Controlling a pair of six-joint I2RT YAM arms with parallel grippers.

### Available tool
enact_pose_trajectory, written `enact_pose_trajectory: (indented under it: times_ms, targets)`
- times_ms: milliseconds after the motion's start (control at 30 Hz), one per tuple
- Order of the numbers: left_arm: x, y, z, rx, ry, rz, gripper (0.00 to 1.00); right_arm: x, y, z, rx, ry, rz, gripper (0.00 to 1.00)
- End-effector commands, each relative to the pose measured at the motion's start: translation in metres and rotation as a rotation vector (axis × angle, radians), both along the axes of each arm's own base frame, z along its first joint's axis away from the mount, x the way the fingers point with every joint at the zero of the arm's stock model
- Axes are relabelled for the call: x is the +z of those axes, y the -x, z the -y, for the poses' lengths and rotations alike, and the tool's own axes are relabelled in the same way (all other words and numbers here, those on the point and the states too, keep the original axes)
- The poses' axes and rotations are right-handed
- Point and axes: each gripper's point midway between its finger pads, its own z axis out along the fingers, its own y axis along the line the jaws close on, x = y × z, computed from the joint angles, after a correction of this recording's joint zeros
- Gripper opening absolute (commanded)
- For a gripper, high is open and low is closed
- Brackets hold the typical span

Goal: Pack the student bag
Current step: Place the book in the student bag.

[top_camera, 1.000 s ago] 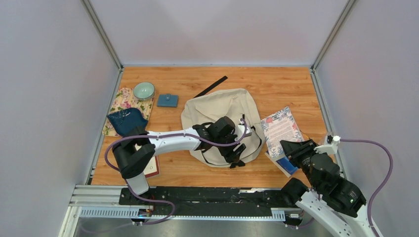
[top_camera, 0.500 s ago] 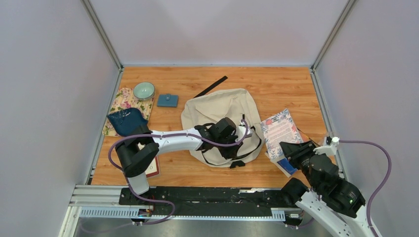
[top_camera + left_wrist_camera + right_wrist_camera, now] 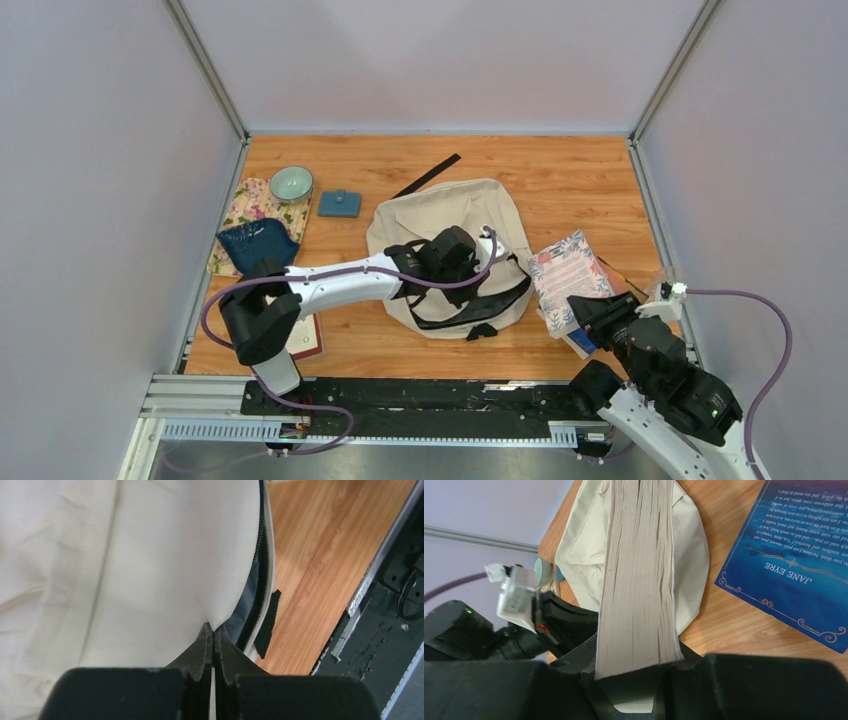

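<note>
My right gripper should keep going into the bag and let go there, as my left gripper is holding the bag's flap up and the floral book (image 3: 566, 272) is pointing at the bag's opening (image 3: 488, 307).
The cream student bag (image 3: 440, 225) lies mid-table with its black zipper undone along the near right side. My left gripper (image 3: 480, 282) is shut on the cream fabric edge of that opening (image 3: 220, 615), holding the flap up so the grey lining (image 3: 250, 605) shows. My right gripper (image 3: 592, 312) is shut on a floral-covered book (image 3: 568, 268) right of the bag. In the right wrist view its grey page edges (image 3: 639, 570) run up from the jaws, with the student bag (image 3: 584, 545) behind them.
A blue "Jane Eyre" book (image 3: 794, 570) lies on the wood under the held book. At the left stand a teal bowl (image 3: 291, 183), a small blue pouch (image 3: 339, 204), a floral cloth (image 3: 240, 205) and a dark blue dish (image 3: 257, 245). A black strip (image 3: 427, 175) lies behind the bag.
My left gripper closed on the bag's opening edge and drew it up and back, widening the zipper gap. The right arm shifted slightly nearer with the book.
</note>
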Motion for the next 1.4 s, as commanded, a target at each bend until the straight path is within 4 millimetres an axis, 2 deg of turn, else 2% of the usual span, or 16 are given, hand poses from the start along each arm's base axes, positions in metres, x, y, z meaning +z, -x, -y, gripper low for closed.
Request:
enact_pose_trajectory:
  times_ms: [0,133,267,400,467,600,633,733,767,833,867,900,1000,1200,1267,1367]
  targets:
    - [0.079,-0.045,0.0,0.131,0.13,0.141,0.0,0.037,0.007,0.0,0.012,-0.134,0.092,0.0]
    - [0.106,-0.06,-0.005,0.174,0.179,0.181,0.0,0.044,0.019,-0.001,0.053,-0.184,0.096,0.0]
    - [0.126,-0.071,-0.006,0.21,0.194,0.223,0.0,0.043,0.032,-0.016,0.14,-0.273,0.07,0.0]
    - [0.142,-0.077,-0.006,0.239,0.221,0.257,0.0,0.046,0.043,-0.053,0.3,-0.393,0.021,0.0]
    - [0.151,-0.078,-0.003,0.241,0.253,0.271,0.0,0.037,0.042,-0.065,0.335,-0.412,-0.012,0.0]
    - [0.174,-0.081,-0.007,0.272,0.316,0.317,0.0,0.03,0.03,-0.08,0.333,-0.461,-0.027,0.0]
    - [0.178,-0.081,-0.007,0.27,0.333,0.326,0.0,0.02,0.025,-0.084,0.323,-0.465,-0.048,0.0]
    - [0.191,-0.076,-0.012,0.263,0.379,0.354,0.0,0.022,0.012,-0.09,0.297,-0.517,-0.019,0.0]
    - [0.199,-0.073,-0.014,0.257,0.401,0.366,0.0,0.009,0.003,-0.094,0.27,-0.532,-0.035,0.0]
    - [0.201,-0.071,-0.015,0.25,0.416,0.374,0.0,0.029,-0.009,-0.103,0.275,-0.645,0.051,0.0]
    - [0.202,-0.068,-0.014,0.231,0.428,0.374,0.0,0.008,-0.021,-0.112,0.251,-0.67,0.013,0.0]
    - [0.205,-0.067,-0.015,0.228,0.439,0.378,0.0,0.026,-0.026,-0.116,0.262,-0.745,0.074,0.0]
    - [0.201,-0.066,-0.017,0.223,0.424,0.379,0.0,0.011,-0.041,-0.125,0.226,-0.731,0.033,0.0]
    - [0.196,-0.061,-0.021,0.213,0.429,0.377,0.0,0.025,-0.062,-0.148,0.265,-0.742,0.094,0.0]
    - [0.198,-0.061,-0.02,0.215,0.435,0.376,0.0,0.014,-0.072,-0.153,0.249,-0.734,0.077,0.0]
    - [0.2,-0.061,-0.02,0.219,0.445,0.377,0.0,0.017,-0.085,-0.158,0.226,-0.735,0.096,0.0]
